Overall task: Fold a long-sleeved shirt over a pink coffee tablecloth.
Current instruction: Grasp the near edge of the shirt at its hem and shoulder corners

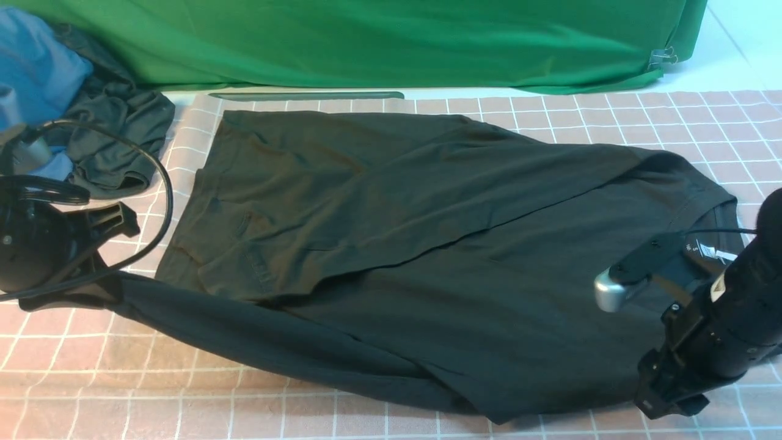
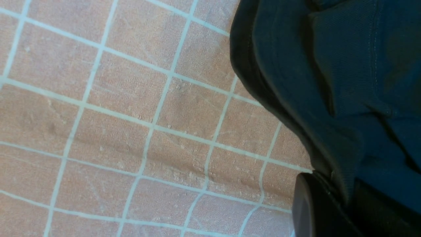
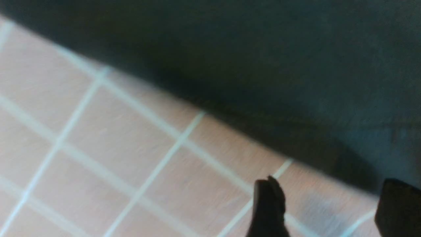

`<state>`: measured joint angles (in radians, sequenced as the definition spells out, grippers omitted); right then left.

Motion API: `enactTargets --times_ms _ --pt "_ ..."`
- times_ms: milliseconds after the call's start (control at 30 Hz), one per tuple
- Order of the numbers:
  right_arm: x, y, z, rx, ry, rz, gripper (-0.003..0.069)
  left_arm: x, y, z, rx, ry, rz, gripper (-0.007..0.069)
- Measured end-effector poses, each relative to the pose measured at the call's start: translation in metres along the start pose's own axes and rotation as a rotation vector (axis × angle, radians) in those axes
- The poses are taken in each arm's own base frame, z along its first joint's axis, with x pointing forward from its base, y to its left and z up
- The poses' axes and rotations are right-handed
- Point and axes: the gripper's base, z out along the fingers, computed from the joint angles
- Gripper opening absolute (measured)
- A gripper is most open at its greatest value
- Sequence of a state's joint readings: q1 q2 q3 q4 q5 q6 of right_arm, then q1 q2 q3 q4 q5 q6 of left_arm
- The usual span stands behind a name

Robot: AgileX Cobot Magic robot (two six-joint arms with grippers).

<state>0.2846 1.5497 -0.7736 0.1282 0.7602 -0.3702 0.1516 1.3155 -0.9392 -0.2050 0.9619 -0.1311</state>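
I expect the shirt to fold over and hide its white neck label when I carry the shirt's near edge (image 1: pixel 476 311) forward, because the shirt's edge (image 1: pixel 308 368) sags limply.
The black long-sleeved shirt (image 1: pixel 427 244) lies sideways on the pink coffee tablecloth (image 1: pixel 611 116), one part folded over its middle. Its white neck label (image 1: pixel 712 252) shows at the right. My left gripper (image 1: pixel 110 290) is at the shirt's left end, shut on the dark fabric. In the left wrist view the cloth (image 2: pixel 345 98) runs down between the closed fingers (image 2: pixel 312 210). My right gripper (image 1: pixel 666 394) hangs low at the shirt's near right edge. In the right wrist view its fingers (image 3: pixel 268 204) stand apart over bare tablecloth (image 3: pixel 115 138), with the shirt's edge (image 3: pixel 263 65) just beyond and nothing held.
A green fabric (image 1: pixel 397 43) hangs across the back, held by a clip (image 1: pixel 663 58) at its right. A blue cloth (image 1: pixel 33 67) and a smaller dark garment (image 1: pixel 116 140) lie bunched at the far left. A black cable (image 1: pixel 165 201) loops beside my left arm.
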Motion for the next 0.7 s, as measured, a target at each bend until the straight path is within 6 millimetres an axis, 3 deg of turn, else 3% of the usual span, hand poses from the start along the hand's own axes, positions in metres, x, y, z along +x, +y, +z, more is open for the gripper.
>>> enactTargets --times_ms 233,333,400,433,533,700 --pt "-0.008 -0.006 0.017 0.030 -0.022 0.014 0.0465 -0.001 0.000 0.000 0.002 -0.012 0.000 0.0046" --pt "-0.009 -0.007 0.018 0.041 -0.029 0.004 0.0342 -0.001 0.000 0.000 0.002 -0.014 0.000 0.0046" --pt "-0.012 -0.008 0.016 0.041 -0.034 0.005 0.0127 -0.001 0.000 0.000 0.003 -0.015 0.000 0.0046" --pt "-0.014 -0.008 0.015 0.038 -0.030 0.005 0.0094 -0.001 -0.001 0.000 0.005 -0.015 -0.002 0.0046" --pt "-0.021 -0.008 0.005 0.033 -0.027 -0.002 0.0054 -0.004 -0.004 -0.003 0.029 -0.024 -0.021 0.0046" --pt "-0.033 -0.012 -0.020 0.055 -0.057 -0.022 0.0050 -0.014 -0.012 -0.015 0.084 -0.069 -0.060 0.0046"
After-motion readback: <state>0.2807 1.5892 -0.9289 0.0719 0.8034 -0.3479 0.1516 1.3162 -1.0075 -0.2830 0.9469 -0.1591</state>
